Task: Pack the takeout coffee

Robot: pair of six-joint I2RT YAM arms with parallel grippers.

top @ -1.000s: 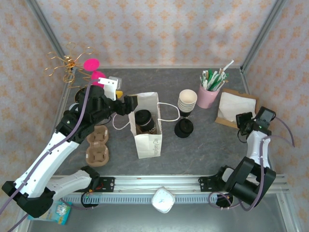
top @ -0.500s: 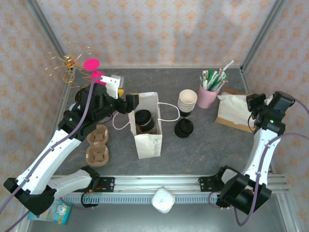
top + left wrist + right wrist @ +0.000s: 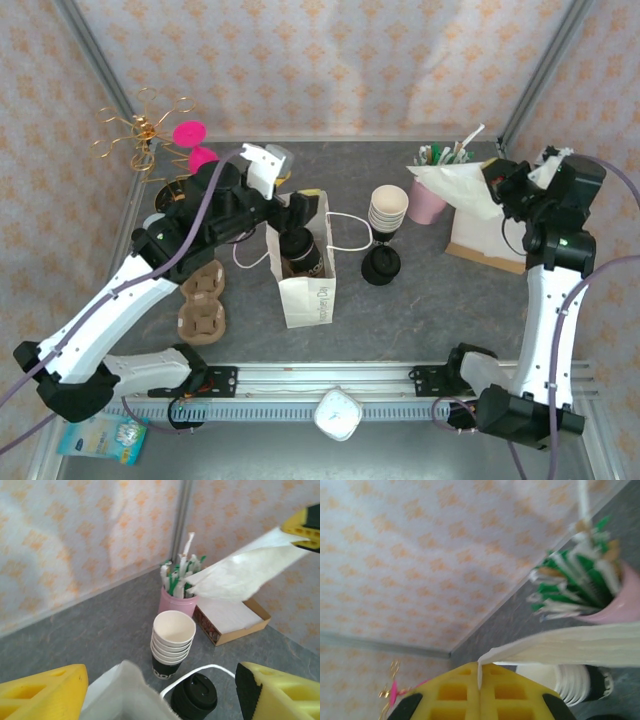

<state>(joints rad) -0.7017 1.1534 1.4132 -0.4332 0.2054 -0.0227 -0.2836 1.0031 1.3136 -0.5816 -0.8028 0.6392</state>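
The white napkin (image 3: 476, 188) is in my right gripper by one end only. Next, my left gripper leaves the bag's rim and grabs the napkin's loose end (image 3: 424, 175) before packing it.
The takeout coffee (image 3: 298, 247), black lid up, stands inside the white paper bag (image 3: 308, 285) at the table's middle. My left gripper (image 3: 288, 208) hovers open at the bag's back rim. In the left wrist view, the yellow fingers (image 3: 42, 695) stand wide on either side of the bag's edge (image 3: 125, 692). My right gripper (image 3: 497, 182) is raised at the back right, shut on a white napkin (image 3: 450, 185) that hangs out to its left. The right wrist view shows the napkin (image 3: 570, 645) pinched between the closed yellow fingers (image 3: 455, 695).
A stack of lidless cups (image 3: 388, 210) and a pile of black lids (image 3: 381, 265) stand right of the bag. A pink cup of straws (image 3: 432, 200) and the napkin box (image 3: 490, 240) sit at back right. A cardboard cup carrier (image 3: 203, 300) lies left, and a gold wire stand (image 3: 150, 135) is back left.
My right arm rose from the napkin box and swung up and left, carrying a napkin. My left gripper shifted right, closer over the bag's back rim.
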